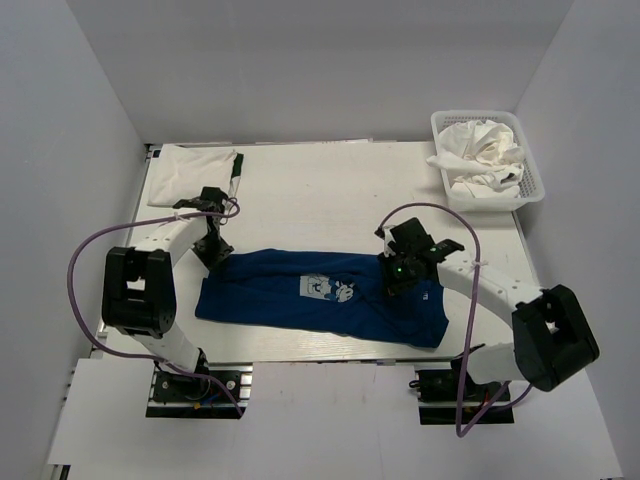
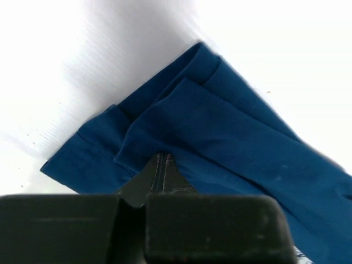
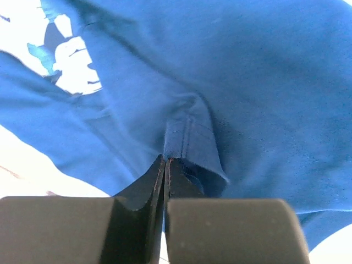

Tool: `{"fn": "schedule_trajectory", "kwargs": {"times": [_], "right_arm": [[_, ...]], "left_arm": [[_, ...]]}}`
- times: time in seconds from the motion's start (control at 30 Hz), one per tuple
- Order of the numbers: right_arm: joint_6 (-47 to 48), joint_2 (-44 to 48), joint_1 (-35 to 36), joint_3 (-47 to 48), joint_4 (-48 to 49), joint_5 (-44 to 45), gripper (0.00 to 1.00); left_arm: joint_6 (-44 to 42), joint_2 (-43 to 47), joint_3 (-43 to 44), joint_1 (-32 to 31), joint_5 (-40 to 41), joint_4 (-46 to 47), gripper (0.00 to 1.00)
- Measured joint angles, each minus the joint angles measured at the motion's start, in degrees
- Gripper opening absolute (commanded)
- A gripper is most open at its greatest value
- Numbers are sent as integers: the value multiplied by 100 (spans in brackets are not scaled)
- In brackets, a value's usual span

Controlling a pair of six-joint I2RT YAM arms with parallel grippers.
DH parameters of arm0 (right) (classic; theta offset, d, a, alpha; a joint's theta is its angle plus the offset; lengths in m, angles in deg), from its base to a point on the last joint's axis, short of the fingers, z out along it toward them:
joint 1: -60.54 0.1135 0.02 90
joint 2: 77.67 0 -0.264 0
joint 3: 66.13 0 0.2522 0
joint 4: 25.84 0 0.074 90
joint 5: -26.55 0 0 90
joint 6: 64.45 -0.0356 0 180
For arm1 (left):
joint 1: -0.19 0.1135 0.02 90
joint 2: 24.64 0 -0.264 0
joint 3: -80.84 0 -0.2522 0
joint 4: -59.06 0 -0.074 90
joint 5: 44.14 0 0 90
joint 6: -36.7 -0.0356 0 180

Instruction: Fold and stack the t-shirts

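Observation:
The royal-blue t-shirt's upper layer (image 2: pixel 170 110) lies short of the lower layer's far corner, so next my left gripper should regrasp the upper layer and then draw it over that corner (image 2: pixel 201 50).
The royal-blue t-shirt (image 1: pixel 300 300) lies spread across the middle of the table, its pale cartoon print (image 1: pixel 330 289) facing up. My left gripper (image 1: pixel 216 250) is shut on a folded edge at the shirt's far left corner; the left wrist view shows the pinch (image 2: pixel 161 159) on blue cloth (image 2: pixel 231 132). My right gripper (image 1: pixel 394 276) is shut on a stitched hem on the shirt's right part; the right wrist view shows the pinch (image 3: pixel 165 162), the cloth (image 3: pixel 264 82) and the print (image 3: pixel 66 60). A folded white t-shirt (image 1: pixel 195 165) with dark edging lies at the far left.
A white plastic lattice basket (image 1: pixel 535 190) stands at the far right, holding crumpled white t-shirts (image 1: pixel 480 150). White walls close in the table at the back and both sides. Purple cables loop from both arms near the front edge.

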Motion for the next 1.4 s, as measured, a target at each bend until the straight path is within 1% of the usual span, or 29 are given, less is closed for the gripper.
{"fn": "schedule_trajectory", "kwargs": {"times": [0.1,0.3,0.4,0.43,0.47,0.5,0.53,0.57,0.6,0.63,0.67,0.77,0.87,1.07,1.13,1.23,1.33,1.37,1.4], "right_arm": [[-68,289,0,-13,-114,-269,0],[-284,1176,37,9,-212,-820,0],[-332,1246,125,17,-299,-1032,0],[-341,1213,160,7,-308,-1110,7],[-350,1174,197,-13,-308,-1200,8],[-341,1119,232,-37,-308,-1305,13],[-330,1036,278,-52,-313,-1436,30],[-332,933,328,-74,-310,-1567,41],[-264,813,389,-85,-315,-1729,60],[-219,669,457,-92,-317,-1891,88],[-155,531,525,-103,-313,-2033,90],[109,262,691,-120,-330,-2492,90],[188,385,743,-114,-299,-2649,90],[-24,1137,721,22,-120,-2068,90],[-105,1423,708,35,20,-1893,90],[-212,1725,704,35,173,-1742,90],[-275,1847,704,33,245,-1709,90],[-295,1853,704,33,249,-1709,90],[-310,1853,704,28,258,-1709,90]], "left_arm": [[-7,17,151,0,46,33,0],[-13,197,476,20,216,9,0],[0,291,472,50,262,-33,0],[2,315,463,52,275,-37,1],[2,332,448,55,289,-39,7],[2,345,426,59,306,-57,21],[11,354,402,66,319,-98,28],[9,356,385,70,328,-151,33],[31,367,341,72,354,-179,38],[39,378,293,76,365,-205,39],[63,393,232,76,378,-229,39],[107,444,44,76,385,-297,40],[111,463,-61,76,369,-317,42],[155,461,-188,76,341,-299,42],[177,459,-262,76,330,-267,39],[238,415,-310,76,315,-236,39],[310,278,-304,76,308,-166,35],[332,236,-304,76,302,-146,30],[358,208,-304,76,297,-122,26]]}}
